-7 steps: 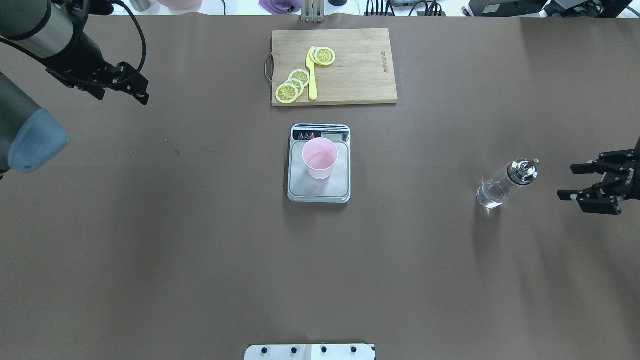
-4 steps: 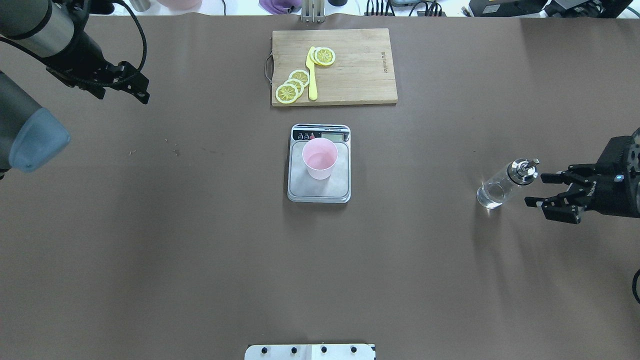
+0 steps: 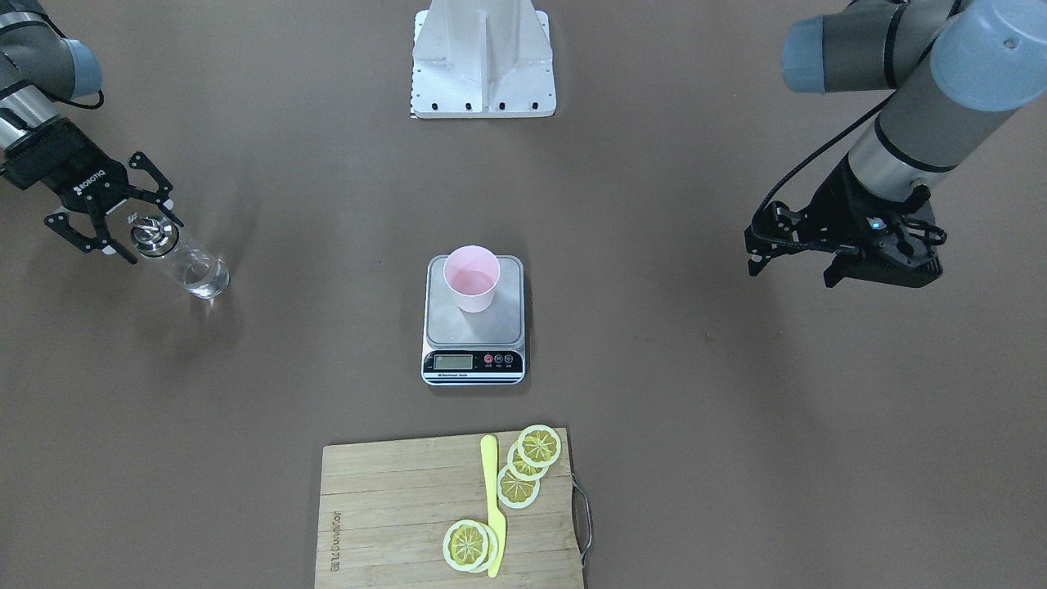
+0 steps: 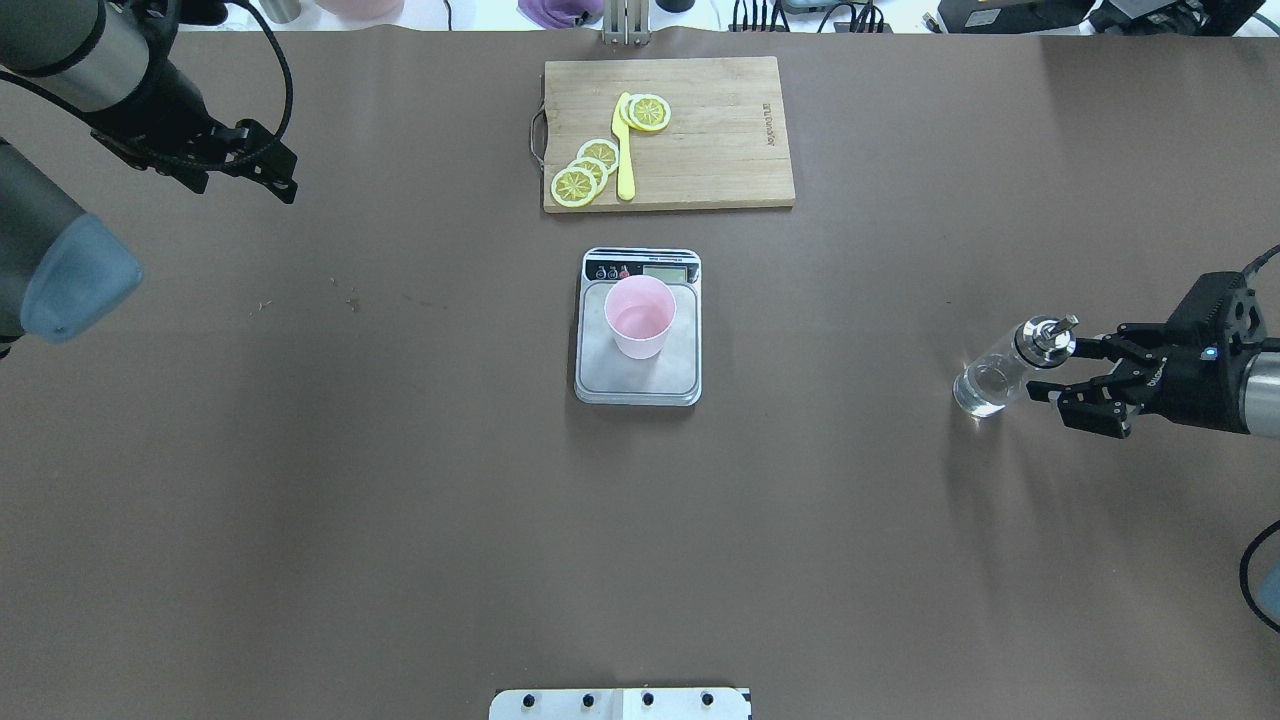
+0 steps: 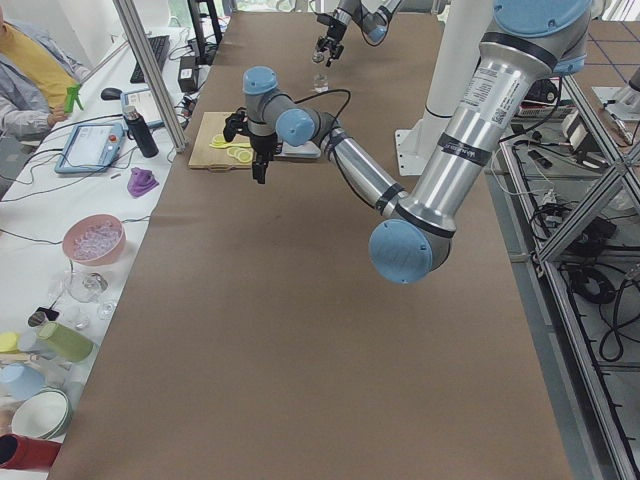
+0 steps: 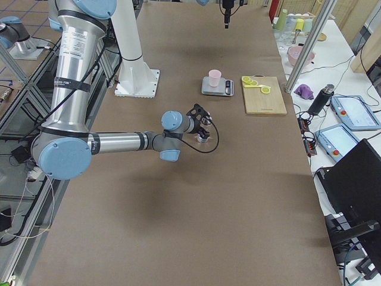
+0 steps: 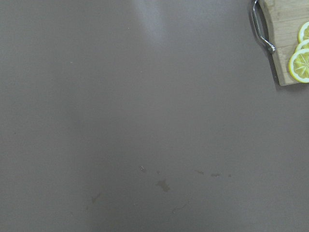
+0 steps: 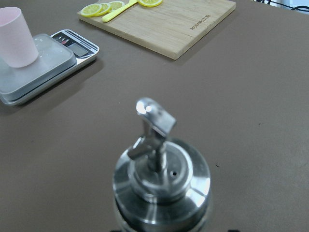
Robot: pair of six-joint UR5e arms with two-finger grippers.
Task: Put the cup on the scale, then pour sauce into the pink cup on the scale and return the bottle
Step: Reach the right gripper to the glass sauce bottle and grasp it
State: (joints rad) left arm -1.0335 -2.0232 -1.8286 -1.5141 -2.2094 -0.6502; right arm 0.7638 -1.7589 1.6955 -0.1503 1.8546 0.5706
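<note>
My gripper will tip the bottle to pour. A flap with a tail caps the bottle's metal spout, so the flap will swing open by itself then.
The pink cup (image 4: 640, 318) (image 3: 471, 278) stands upright on the scale (image 4: 638, 383) (image 3: 458, 329) at mid-table. Whether it holds sauce I cannot tell. The clear glass bottle (image 4: 992, 380) (image 3: 186, 267) with its metal spout (image 8: 153, 121) stands upright on the table at the robot's right. My right gripper (image 4: 1060, 370) (image 3: 151, 237) is open at the height of the bottle's collar, one finger on each side, not closed on it. My left gripper (image 4: 268, 165) (image 3: 759, 241) hangs open and empty above the far left of the table.
A bamboo cutting board (image 4: 720, 140) with lemon slices (image 4: 585, 170) and a yellow knife (image 4: 624, 150) lies beyond the scale. The robot's base plate (image 4: 620, 703) sits at the near edge. A person (image 5: 30, 70) sits beside the table's far side.
My right gripper has moved left across the table, from clear of the bottle to straddling its collar. The left arm has drifted slightly away. Cup, scale and bottle have not moved.
</note>
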